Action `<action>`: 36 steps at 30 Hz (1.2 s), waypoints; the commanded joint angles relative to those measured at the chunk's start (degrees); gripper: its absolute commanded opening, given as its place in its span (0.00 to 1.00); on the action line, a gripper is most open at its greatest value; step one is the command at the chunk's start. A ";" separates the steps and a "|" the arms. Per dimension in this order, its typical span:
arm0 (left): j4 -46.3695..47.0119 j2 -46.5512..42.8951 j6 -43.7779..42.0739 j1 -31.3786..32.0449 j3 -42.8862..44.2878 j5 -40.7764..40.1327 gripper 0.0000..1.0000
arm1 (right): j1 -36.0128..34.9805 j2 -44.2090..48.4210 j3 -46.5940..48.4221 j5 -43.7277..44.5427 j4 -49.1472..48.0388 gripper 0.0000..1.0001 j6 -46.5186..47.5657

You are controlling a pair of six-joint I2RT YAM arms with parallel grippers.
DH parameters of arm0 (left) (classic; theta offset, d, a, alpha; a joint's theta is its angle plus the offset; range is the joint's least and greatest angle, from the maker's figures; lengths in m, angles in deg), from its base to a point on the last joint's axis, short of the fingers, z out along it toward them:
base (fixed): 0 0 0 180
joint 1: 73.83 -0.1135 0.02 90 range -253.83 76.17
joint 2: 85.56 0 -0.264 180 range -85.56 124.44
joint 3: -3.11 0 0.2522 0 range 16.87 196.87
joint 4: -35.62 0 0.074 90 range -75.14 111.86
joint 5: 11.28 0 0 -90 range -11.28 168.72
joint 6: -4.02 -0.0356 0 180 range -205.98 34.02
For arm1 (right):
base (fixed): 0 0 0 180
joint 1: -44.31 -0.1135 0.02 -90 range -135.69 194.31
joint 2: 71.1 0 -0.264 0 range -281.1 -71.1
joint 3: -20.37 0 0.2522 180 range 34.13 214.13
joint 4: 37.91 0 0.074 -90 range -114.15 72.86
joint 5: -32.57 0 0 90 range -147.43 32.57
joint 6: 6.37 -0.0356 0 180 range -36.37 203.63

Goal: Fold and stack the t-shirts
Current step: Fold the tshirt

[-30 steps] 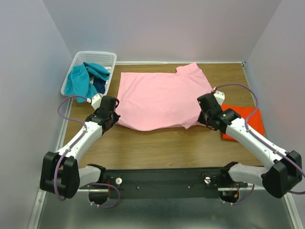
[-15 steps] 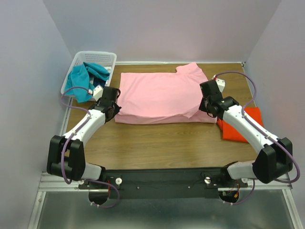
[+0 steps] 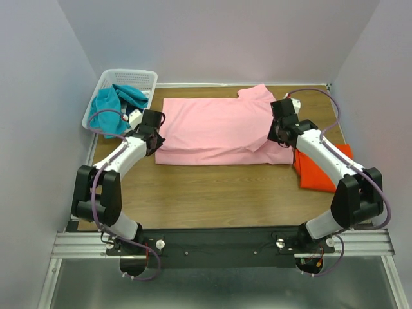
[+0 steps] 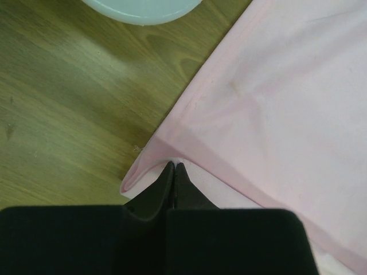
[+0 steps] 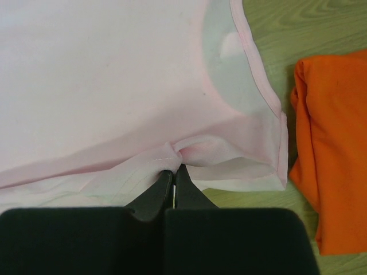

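Observation:
My right gripper should now lay back the light pink t-shirt's folded edge (image 3: 206, 149) until it rests on the t-shirt's body (image 3: 256, 123), as it runs across to my left gripper.
The light pink t-shirt (image 3: 215, 129) lies spread across the back middle of the table, its near part folded over toward the back. My left gripper (image 3: 153, 134) is shut on the shirt's left folded edge (image 4: 172, 154). My right gripper (image 3: 278, 134) is shut on the shirt's right folded edge (image 5: 178, 153). A folded bright orange t-shirt (image 3: 327, 165) lies at the right, also in the right wrist view (image 5: 332, 149). Teal and dark blue garments (image 3: 116, 104) fill a basket.
A white basket (image 3: 129, 80) stands at the back left corner; its rim shows in the left wrist view (image 4: 140, 8). Bare wooden table (image 3: 212, 193) lies between the shirt and the arm bases. Walls close in on both sides.
Both grippers have carried the pink shirt's near edge away from me, toward the back, folding it over onto itself. The shirt is now a narrower band.

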 commanded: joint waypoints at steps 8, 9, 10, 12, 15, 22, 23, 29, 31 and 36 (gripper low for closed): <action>0.02 6.07 -0.90 -1.63 5.13 -3.65 0.00 | 2.39 -7.80 6.32 -3.51 -2.19 0.01 2.80; 0.11 6.43 -0.99 -1.81 5.22 -3.65 0.00 | 2.65 -8.42 6.59 -3.68 -2.28 0.01 2.89; 0.46 6.78 -1.34 -1.90 5.48 -3.65 0.00 | 2.92 -8.86 6.94 -3.77 -2.37 0.01 2.97; 0.72 7.83 -1.69 -2.07 6.44 -3.56 0.00 | 3.18 -10.87 7.99 -4.73 -2.72 0.01 3.24; 0.90 9.50 -1.86 -2.25 7.58 -3.57 0.00 | 3.53 -13.51 9.40 -5.79 -2.89 0.01 3.94; 1.16 14.60 -3.01 -2.77 10.75 -3.83 0.00 | 4.41 -19.92 13.53 -6.67 -3.51 0.01 3.85; 1.42 15.04 -3.01 -2.86 10.84 -3.74 0.00 | 4.50 -20.81 14.66 -6.59 -3.68 0.01 3.85; 2.13 16.97 -3.80 -3.30 12.60 -2.95 0.54 | 5.20 -26.78 19.67 -7.29 -4.21 0.03 4.64; 1.95 16.63 -3.98 -3.30 12.86 -2.95 0.74 | 5.38 -27.93 20.73 -7.73 -4.39 0.08 4.91; 2.04 13.30 -5.47 -3.13 13.83 -0.84 0.90 | 5.47 -28.91 22.33 -10.45 -4.57 0.82 4.73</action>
